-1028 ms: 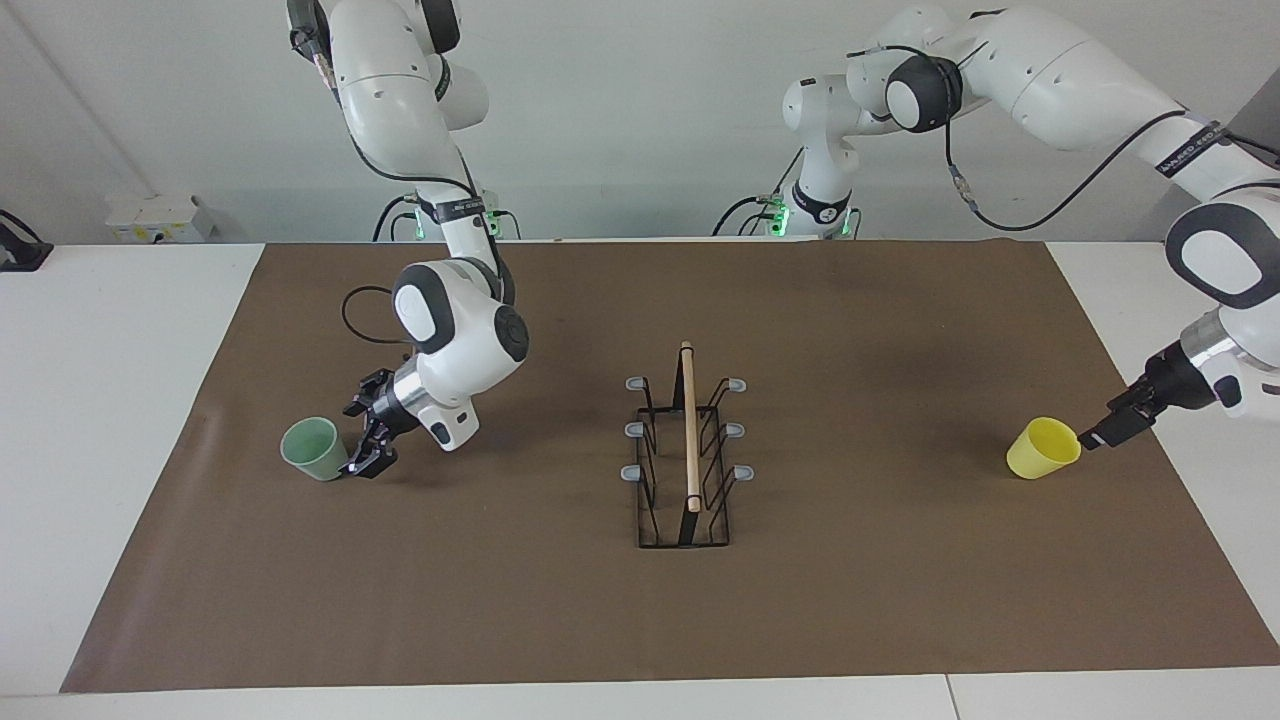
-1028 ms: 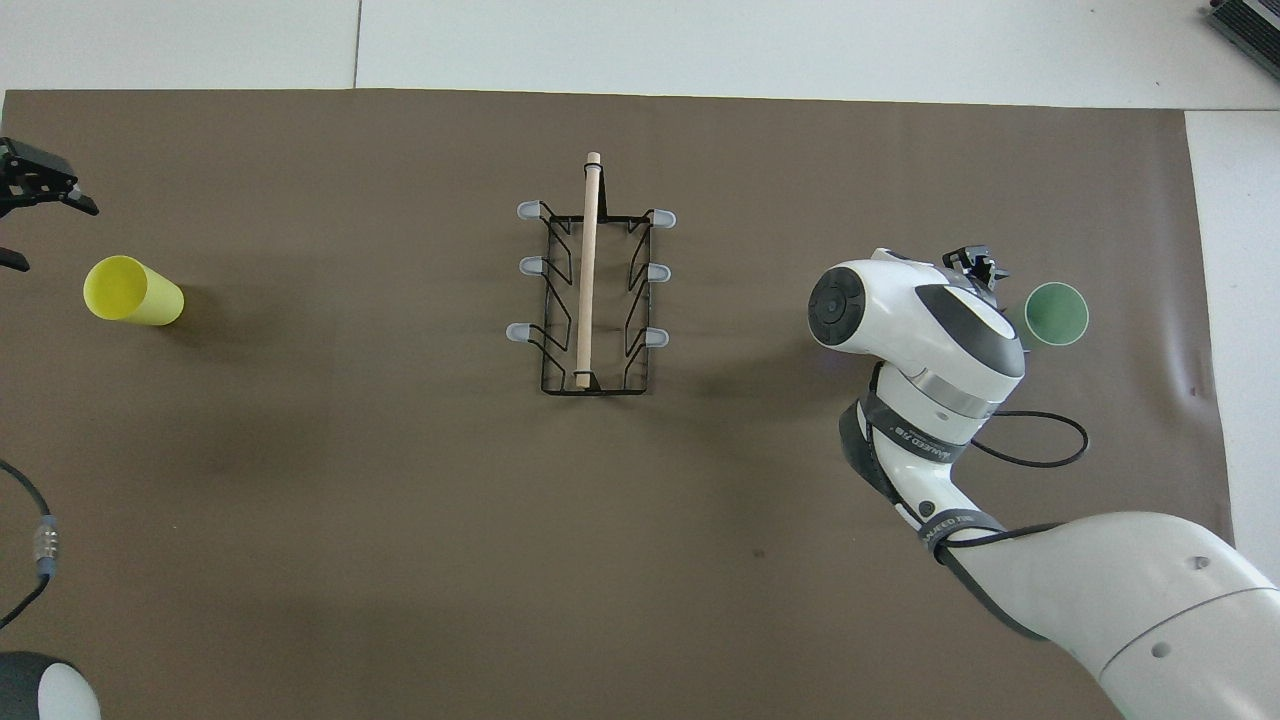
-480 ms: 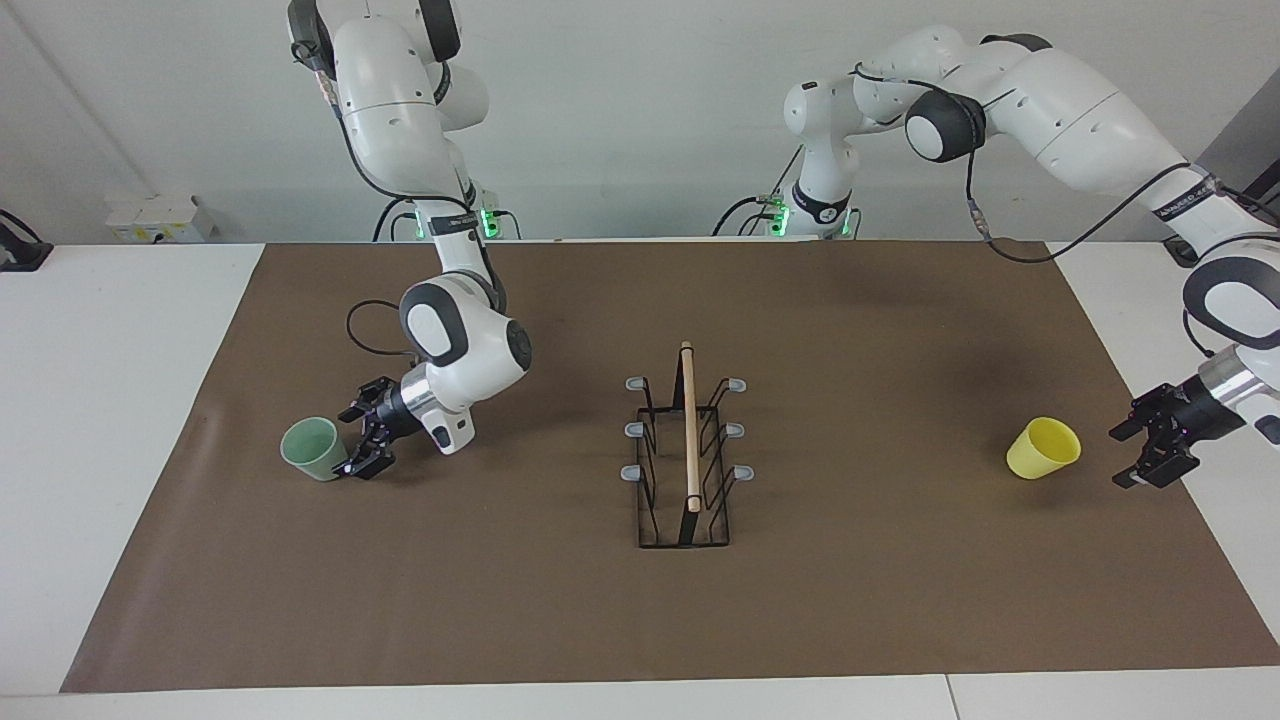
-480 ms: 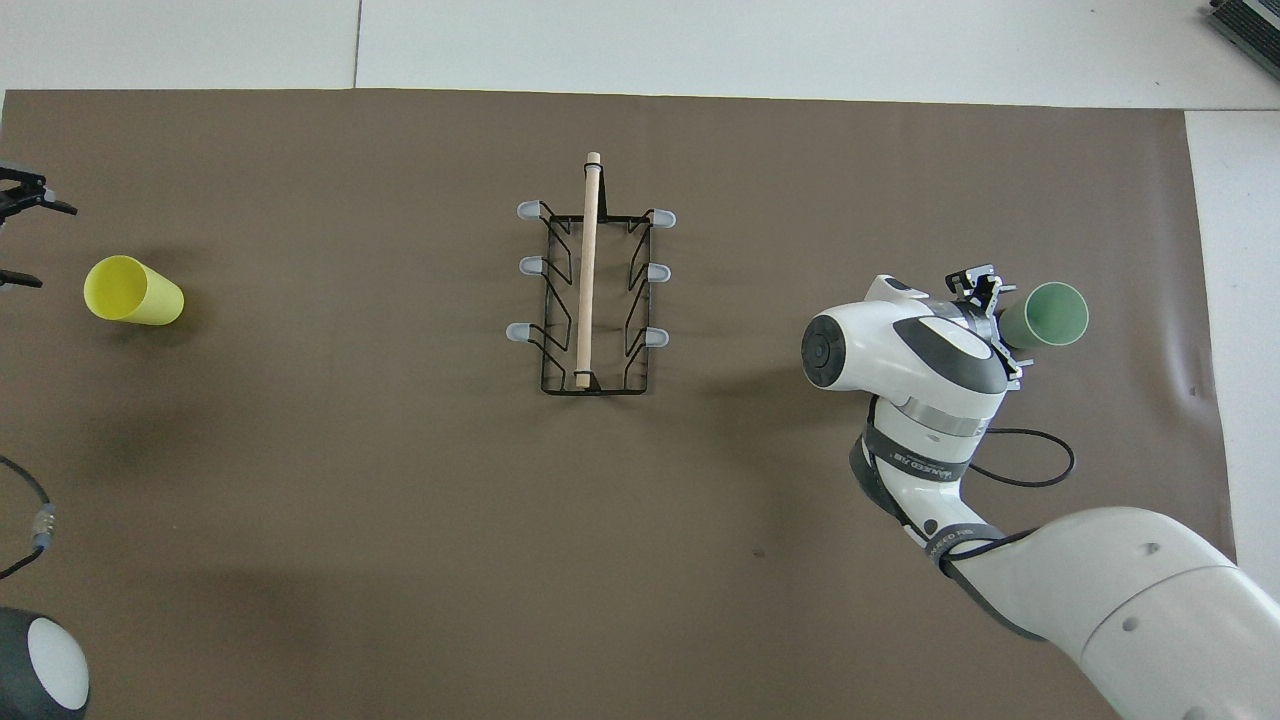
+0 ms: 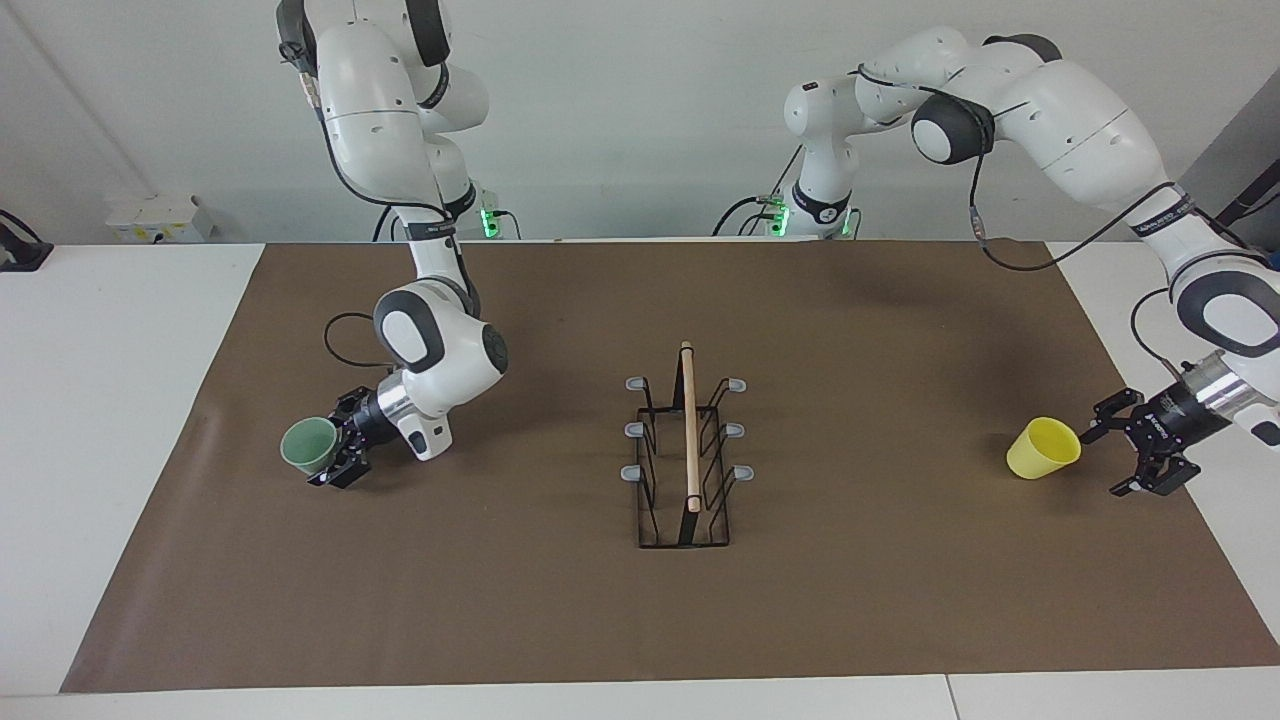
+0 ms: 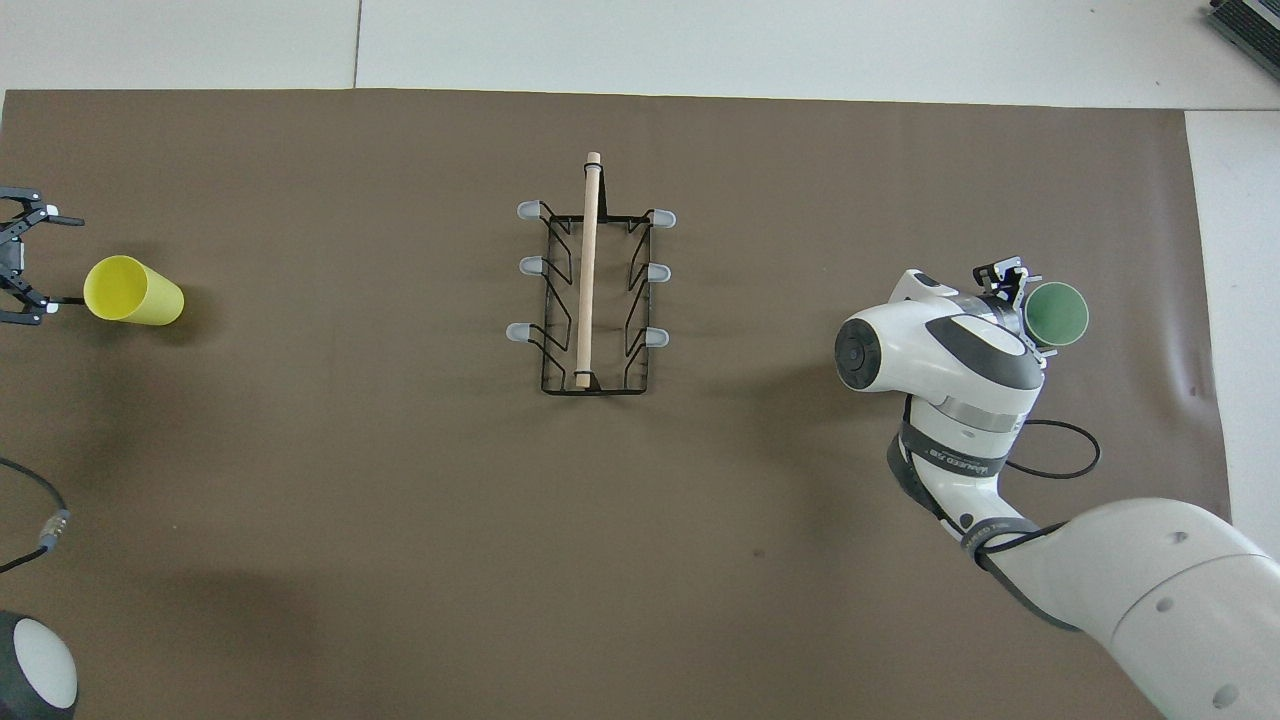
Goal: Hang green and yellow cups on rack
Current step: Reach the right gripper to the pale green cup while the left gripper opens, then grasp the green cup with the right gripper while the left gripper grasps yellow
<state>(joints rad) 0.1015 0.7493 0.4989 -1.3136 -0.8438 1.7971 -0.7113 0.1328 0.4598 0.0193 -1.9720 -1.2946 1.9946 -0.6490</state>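
My gripper will lower the green cup over the grey-tipped peg, and the cup will then hang with its opening down and lean outward, because the peg sticks out from the rack.
The rack stands mid-mat, a black wire stand with a wooden rod on top and grey-tipped prongs; it also shows in the overhead view. The mint green cup sits toward the right arm's end. My right gripper is low beside it, open, with the cup's base between its fingers; both show from overhead, the cup and the gripper. The yellow cup stands toward the left arm's end. My left gripper is open, its fingertips at the cup's rim; the overhead view shows this cup and gripper too.
A brown mat covers most of the white table. A small white box and a dark object sit off the mat near the wall at the right arm's end.
My right gripper has slid up to the green cup so its fingers straddle it. My left gripper has turned level and moved in to the yellow cup.
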